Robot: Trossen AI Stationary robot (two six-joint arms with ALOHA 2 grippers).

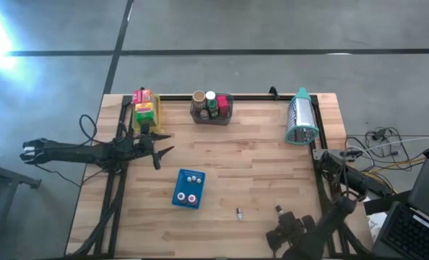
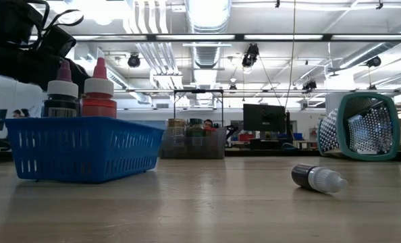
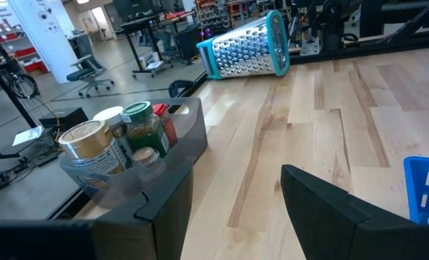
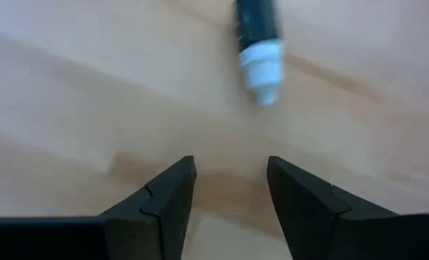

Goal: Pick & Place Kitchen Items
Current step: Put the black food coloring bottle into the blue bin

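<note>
The dark bottle [image 4: 257, 20] lies past the open fingers of the robot's right gripper and off their middle, so next the right gripper moves forward, lines up its middle with the white cap [image 4: 262, 63] and closes there.
A tiny dark bottle with a white cap [image 1: 239, 214] lies on its side on the bare wood near the table's front edge; it also shows in the low view [image 2: 318, 179], and the right wrist view [image 4: 259, 43] shows another such bottle. My right gripper [image 1: 279, 211] stands open just right of it, fingers pointing steeply down, with nothing between them [image 4: 229, 170]. A blue tray [image 1: 189, 188] holds several small bottles, among them one dark [image 2: 61, 94] and one red [image 2: 98, 93], standing upright. My left gripper [image 1: 165, 143] waits open at the table's left, holding nothing [image 3: 236, 180].
A grey bin [image 1: 211, 108] with jars and cans stands at the far edge, centre. A yellow bin [image 1: 145, 108] with packets sits at the far left. A teal-rimmed metal grater [image 1: 301, 119] lies at the far right. Bare wood stretches across the middle of the table.
</note>
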